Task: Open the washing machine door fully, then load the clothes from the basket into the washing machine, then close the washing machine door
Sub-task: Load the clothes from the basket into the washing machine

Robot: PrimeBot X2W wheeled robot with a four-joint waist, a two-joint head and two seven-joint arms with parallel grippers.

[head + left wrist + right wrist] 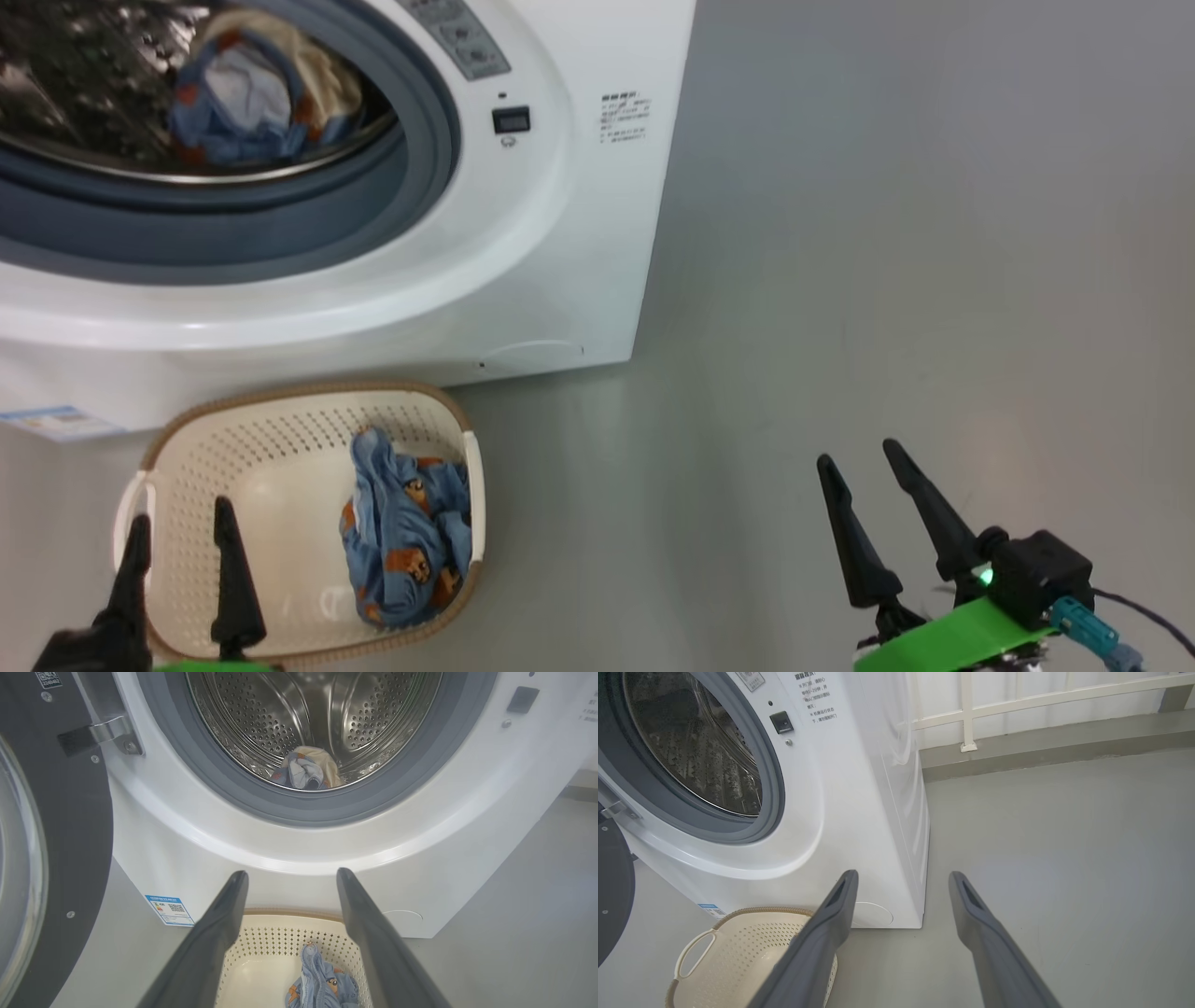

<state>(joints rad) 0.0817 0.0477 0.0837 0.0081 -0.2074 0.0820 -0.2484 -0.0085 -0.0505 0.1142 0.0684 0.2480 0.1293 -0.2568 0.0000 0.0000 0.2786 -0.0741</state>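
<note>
The blue printed garment (416, 551) is bunched in loose folds (394, 498), so I expect it to hang down long and drag over the drum's rim when I carry it in.
The white washing machine (569, 243) stands with its door (56, 826) swung wide open to the left. One light blue and cream garment (247, 98) lies in the steel drum (322, 714). Another blue printed garment (406, 541) rests at the right side of the cream basket (224, 439) on the floor before the machine. My left gripper (182, 530) hovers open over the basket's left part, empty. My right gripper (854, 457) is open above bare floor, well right of the basket.
Grey floor (887, 233) stretches to the right of the washer. A white railing (1017, 704) and a low kerb run along the far wall. A blue label (169, 909) sits low on the washer's front.
</note>
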